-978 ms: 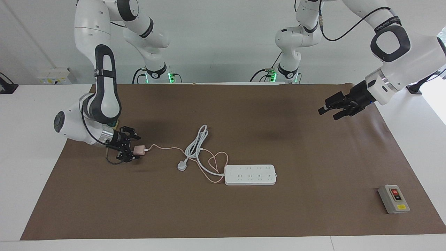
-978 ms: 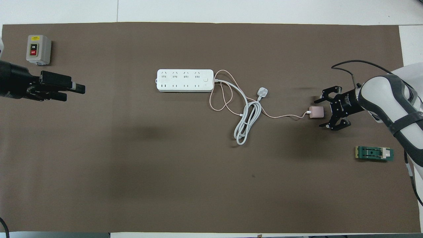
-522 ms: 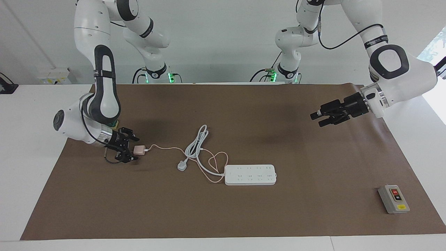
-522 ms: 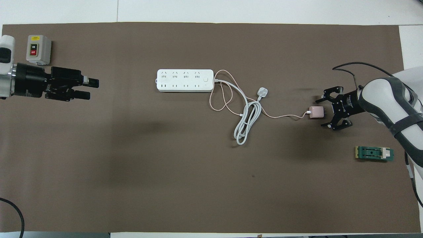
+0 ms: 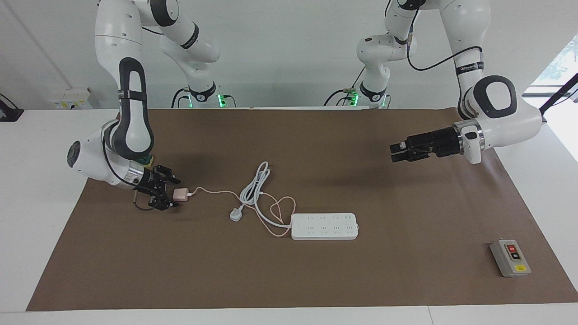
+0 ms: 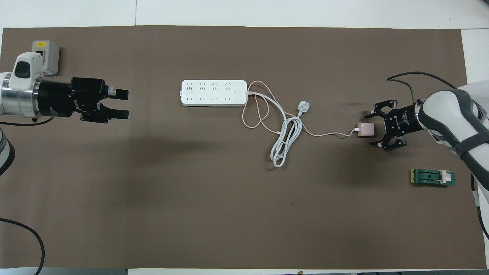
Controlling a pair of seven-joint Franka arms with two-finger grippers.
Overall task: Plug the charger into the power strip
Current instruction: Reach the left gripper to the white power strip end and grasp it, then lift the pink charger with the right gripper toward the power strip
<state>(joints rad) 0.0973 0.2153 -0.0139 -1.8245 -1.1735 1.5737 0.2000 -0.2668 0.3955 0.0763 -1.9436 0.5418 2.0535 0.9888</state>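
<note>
My gripper will bring the thin pink cable (image 6: 327, 134) along when it carries the charger and leave the coiled thick cord lying, because the cable has loose loops (image 6: 243, 114).
The pale-pink charger (image 5: 180, 194) lies on the brown mat at the right arm's end of the table, also in the overhead view (image 6: 366, 130). Its thin pink cable runs toward the white power strip (image 5: 324, 226), which lies flat mid-table (image 6: 214, 93). My right gripper (image 5: 173, 192) is low at the mat and open, with one finger on each side of the charger's end (image 6: 370, 130); the fingers are not closed on it. My left gripper (image 5: 393, 152) is open and empty, raised over the mat between the power strip and the left arm's end (image 6: 123, 103).
A white three-pin plug (image 5: 236, 214) and its coiled thick cord lie between charger and strip. A grey box with red and black buttons (image 5: 510, 257) stands at the left arm's end. A green part (image 6: 433, 177) lies near the right arm.
My left gripper has moved over the mat toward the power strip and turned level. My right gripper has barely shifted at the charger, which has not moved.
</note>
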